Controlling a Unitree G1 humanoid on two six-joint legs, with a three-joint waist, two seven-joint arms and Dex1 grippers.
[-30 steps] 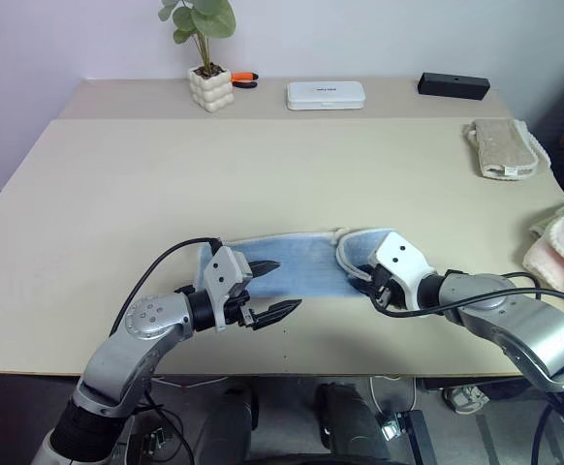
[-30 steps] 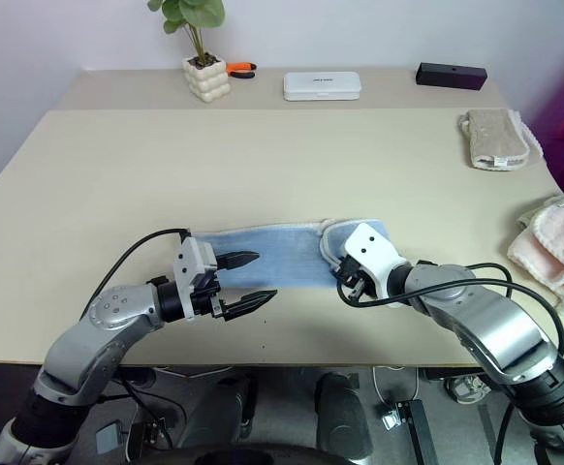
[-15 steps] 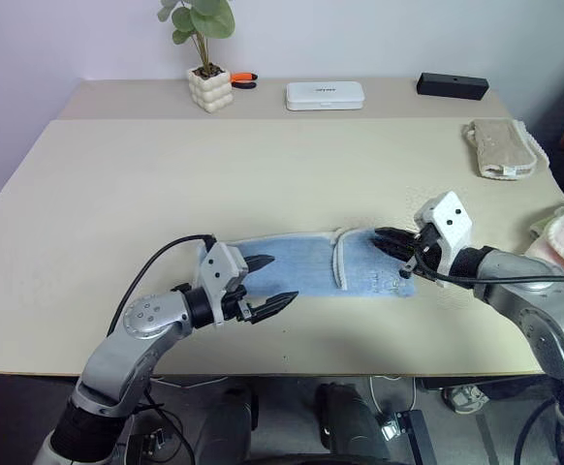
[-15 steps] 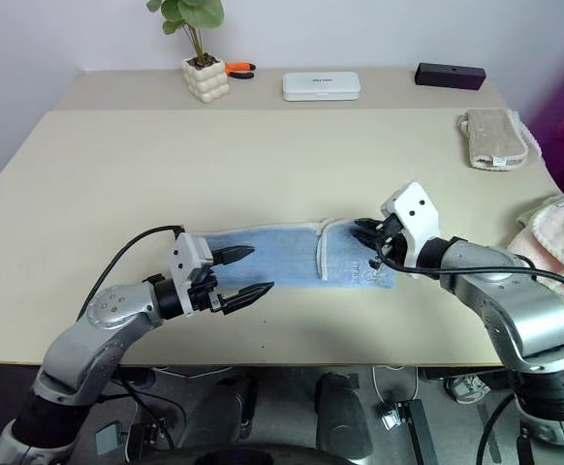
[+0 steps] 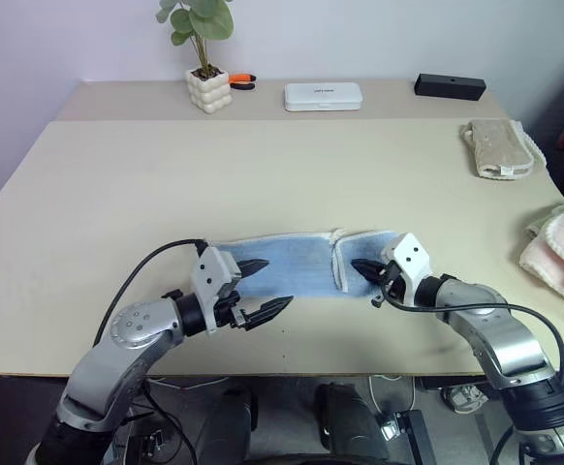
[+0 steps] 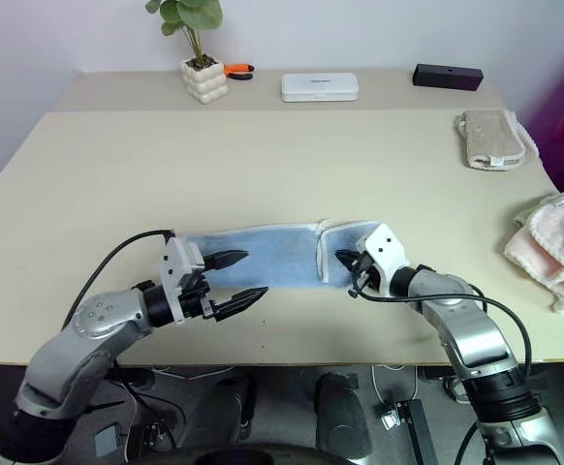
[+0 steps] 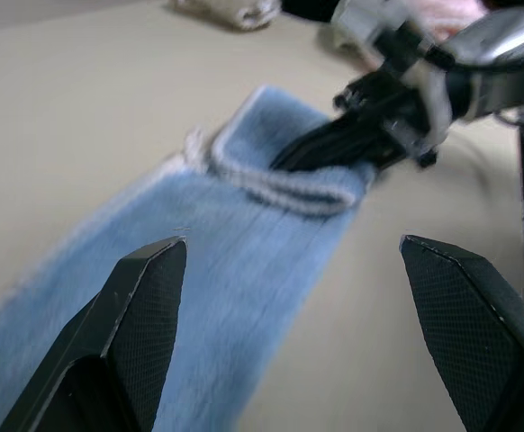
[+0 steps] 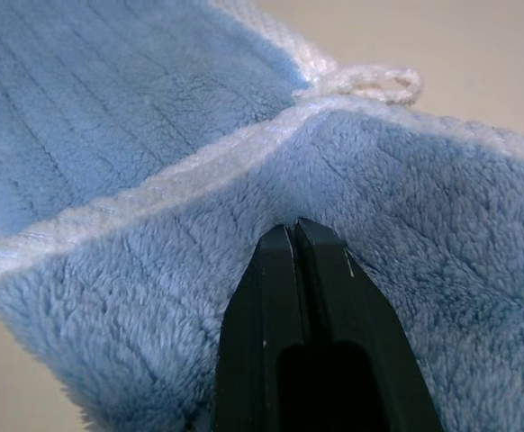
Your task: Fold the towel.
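Note:
The towel's flap is flat beneath my right gripper's resting fingers, so the towel will stay folded and slide along when I pull its end.
The towel is a light blue strip lying flat near the table's front edge, its right end folded over into a flap with a whitish border. My right gripper is shut, and its tips rest on top of that flap with nothing between them. In the right wrist view the closed fingers press into the blue pile just below the border and the white loop tag. My left gripper is open over the towel's left end, one finger above the cloth and one past its near edge.
A folded beige towel lies at the far right and a pink-and-cream pile at the right edge. Along the back stand a potted plant, an orange-handled tool, a white case and a black box.
My right gripper shifted a little at the towel's right end, then came down onto the flap with its fingers shut. The flap now lies flat. The left gripper has hardly moved.

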